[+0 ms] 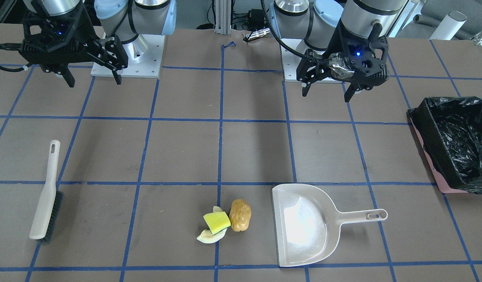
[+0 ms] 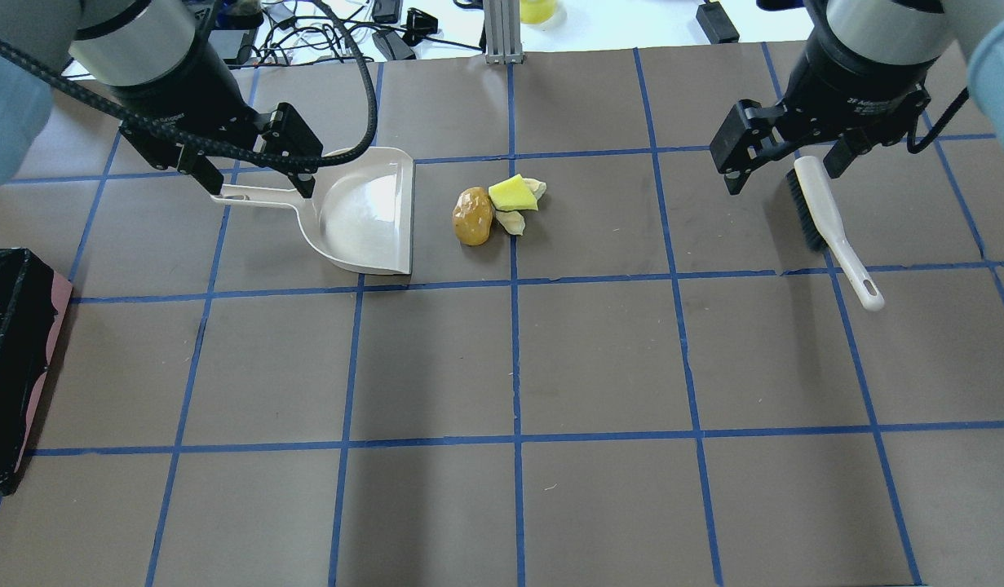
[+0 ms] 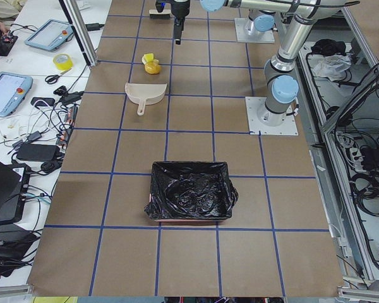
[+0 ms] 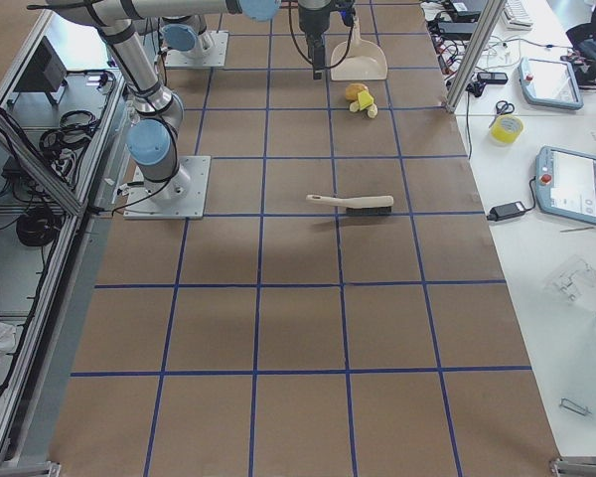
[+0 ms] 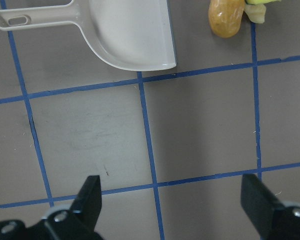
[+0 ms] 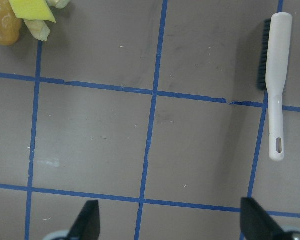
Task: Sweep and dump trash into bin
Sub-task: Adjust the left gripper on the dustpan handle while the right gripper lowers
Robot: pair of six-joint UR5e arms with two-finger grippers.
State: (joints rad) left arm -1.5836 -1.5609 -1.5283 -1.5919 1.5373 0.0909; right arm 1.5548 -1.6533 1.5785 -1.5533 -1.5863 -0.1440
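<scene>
All the trash (image 1: 217, 223) will slide off the beige dustpan when I tip it over the bin, because the dustpan has a smooth bottom and an opening (image 1: 276, 227).
The trash lies together on the table: a golden-brown potato-like lump (image 1: 240, 215), a yellow sponge block (image 1: 216, 222) and a pale peel (image 1: 211, 237) partly under the sponge. The black-lined bin (image 1: 432, 145) stands at the table's end on my left; it also shows in the overhead view (image 2: 8, 326). My left gripper (image 2: 257, 183) is open and empty above bare table, well short of the dustpan. My right gripper (image 2: 783, 175) is open and empty above bare table. The left wrist view shows the lump (image 5: 226, 17), the right wrist view the sponge (image 6: 32, 10).
A beige dustpan (image 2: 363, 212) lies just left of the trash, its mouth toward it. A white hand brush (image 2: 828, 220) with dark bristles lies on the right side. Blue tape lines grid the brown table. Cables and devices lie beyond the far edge.
</scene>
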